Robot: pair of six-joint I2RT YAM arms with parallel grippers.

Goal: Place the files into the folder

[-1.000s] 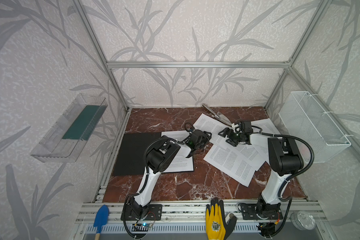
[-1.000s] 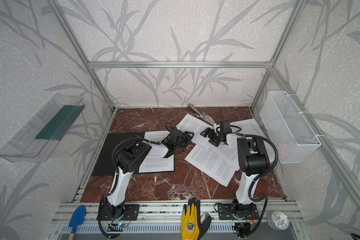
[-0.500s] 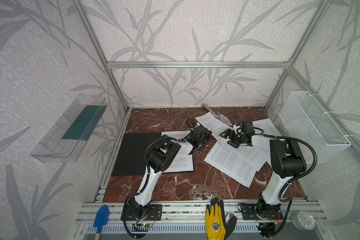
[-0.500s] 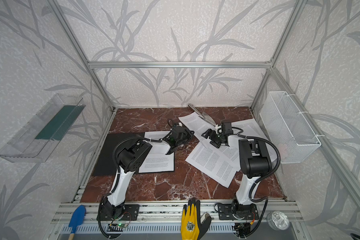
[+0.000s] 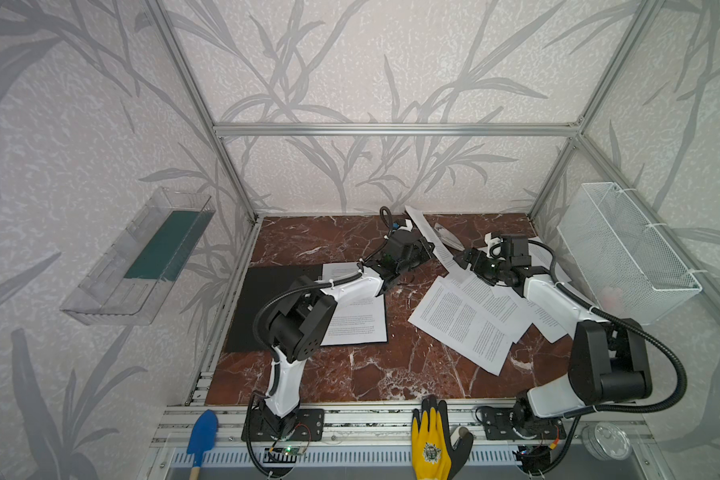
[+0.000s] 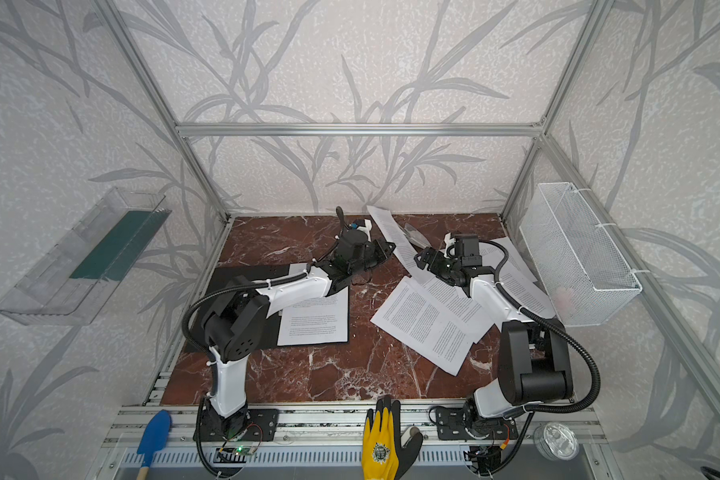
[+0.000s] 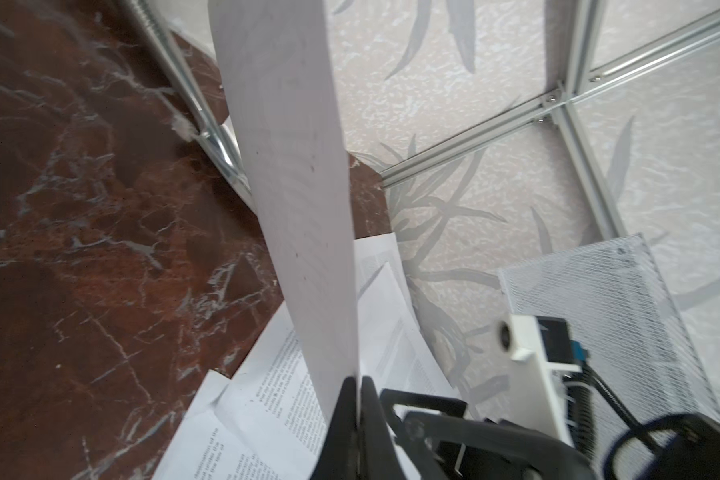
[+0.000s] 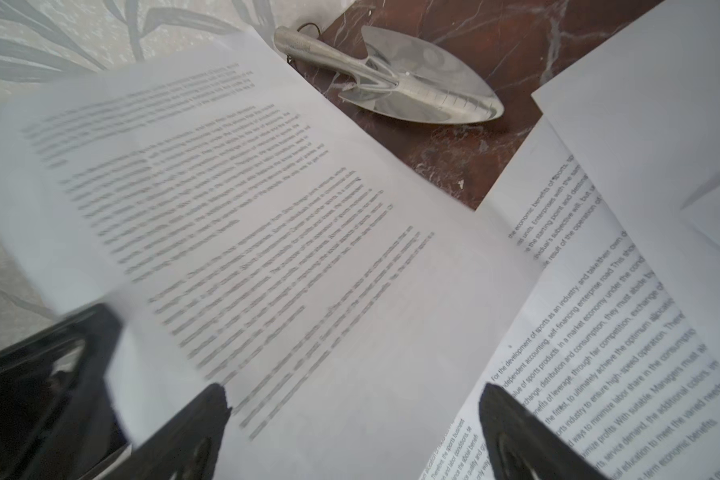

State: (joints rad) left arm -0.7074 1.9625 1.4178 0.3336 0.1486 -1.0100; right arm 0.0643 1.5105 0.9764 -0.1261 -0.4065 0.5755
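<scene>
My left gripper is holding one edge of the sheet, and the sheet's opposite edge [image 8: 364, 137] is free. My right gripper goes on following that free edge until it closes there over the folder [image 5: 356, 326].
My left gripper [image 7: 356, 380] is shut on the edge of one of the files, a white printed sheet [image 7: 300, 208] that stands tilted up off the table [image 5: 422, 226] near the back middle. My right gripper [image 8: 354, 399] is open right beside that sheet's lower end [image 5: 460, 259], its fingers [image 8: 213, 407] spread over the paper and holding nothing. Several more files [image 5: 462, 320] lie fanned out on the right. The black folder [image 5: 275, 299] lies flat at the left, and one sheet [image 5: 358, 320] rests on its right half, partly hidden by my left arm.
A metal trowel [image 8: 412, 83] lies behind the lifted sheet near the back wall. A white wire basket [image 5: 624, 249] hangs on the right wall, and a clear tray with a green panel [image 5: 142, 257] on the left. A yellow glove [image 5: 431, 444] and a blue scoop [image 5: 202, 432] rest on the front rail.
My left gripper has shut on the sheet's edge and raised it, so the sheet now stands tilted. My right gripper has risen and stays open.
</scene>
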